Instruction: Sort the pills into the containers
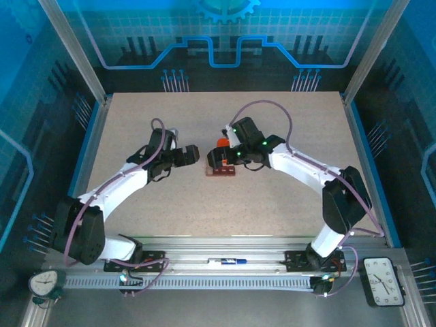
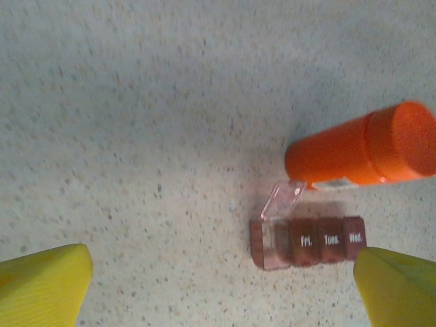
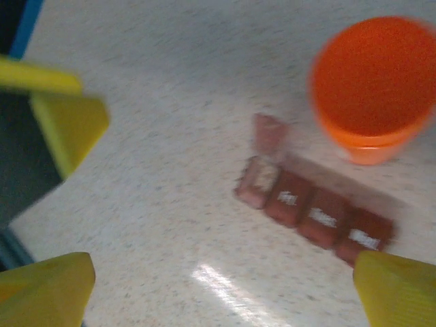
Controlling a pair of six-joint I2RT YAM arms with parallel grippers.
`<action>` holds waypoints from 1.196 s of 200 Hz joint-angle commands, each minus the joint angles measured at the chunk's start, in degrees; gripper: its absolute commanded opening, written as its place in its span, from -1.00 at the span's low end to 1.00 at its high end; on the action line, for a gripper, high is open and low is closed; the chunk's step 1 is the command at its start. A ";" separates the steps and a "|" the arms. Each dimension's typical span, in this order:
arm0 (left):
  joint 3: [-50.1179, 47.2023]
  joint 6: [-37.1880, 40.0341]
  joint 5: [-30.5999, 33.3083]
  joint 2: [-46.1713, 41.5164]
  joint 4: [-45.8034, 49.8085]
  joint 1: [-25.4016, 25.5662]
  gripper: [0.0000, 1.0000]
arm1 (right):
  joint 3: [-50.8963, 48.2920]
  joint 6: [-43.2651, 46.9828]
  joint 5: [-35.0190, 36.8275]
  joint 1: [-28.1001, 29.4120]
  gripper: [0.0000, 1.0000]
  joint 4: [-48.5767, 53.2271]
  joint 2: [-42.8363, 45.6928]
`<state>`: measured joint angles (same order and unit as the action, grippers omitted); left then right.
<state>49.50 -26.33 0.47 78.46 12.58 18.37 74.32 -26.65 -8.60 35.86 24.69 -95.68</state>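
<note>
My right gripper hangs over the bar's open end [image 2: 274, 244] and blocks my left gripper's way. It should move back and let my left gripper get to the raised lid [image 2: 283, 198].
The containers [image 1: 221, 170] are a dark red-brown bar of four compartments lying mid-table. Its end lid [image 2: 285, 197] stands flipped up, and the others are shut with day labels. An orange capped bottle [image 1: 223, 142] stands just behind the containers [image 2: 306, 242]. My left gripper [image 1: 191, 155] hovers to the left of the bar, open, with nothing between its yellow fingers [image 2: 44, 283]. My right gripper [image 1: 216, 158] hangs over the bar's left end, open and empty, its fingers [image 3: 398, 289] wide. The containers [image 3: 313, 211] and bottle [image 3: 371, 85] lie ahead of it. The pills are out of view.
A speckled beige tabletop [image 1: 286, 129] is fenced by metal posts and blue side rails [image 1: 87, 146]. The left gripper's yellow fingers [image 3: 68, 116] show at the upper left of the right wrist view. Two clocks [image 1: 383, 281] stand by the front rail.
</note>
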 commanded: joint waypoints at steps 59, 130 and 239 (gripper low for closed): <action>-0.60 -4.80 -9.25 7.61 -8.54 4.70 0.98 | 0.61 -0.92 11.51 -11.71 1.00 8.18 8.53; 1.33 -5.14 -8.97 15.75 -13.26 8.78 0.98 | -11.11 -4.99 0.77 -23.60 0.99 -1.06 13.40; 4.32 -6.55 -6.18 20.24 -15.33 12.18 0.98 | -15.17 -3.23 -9.25 -25.38 0.93 -4.38 11.20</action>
<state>51.42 -32.75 -6.85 97.56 -2.09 30.17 60.34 -30.87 -15.09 11.44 21.76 -84.86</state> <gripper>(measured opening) 0.990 0.978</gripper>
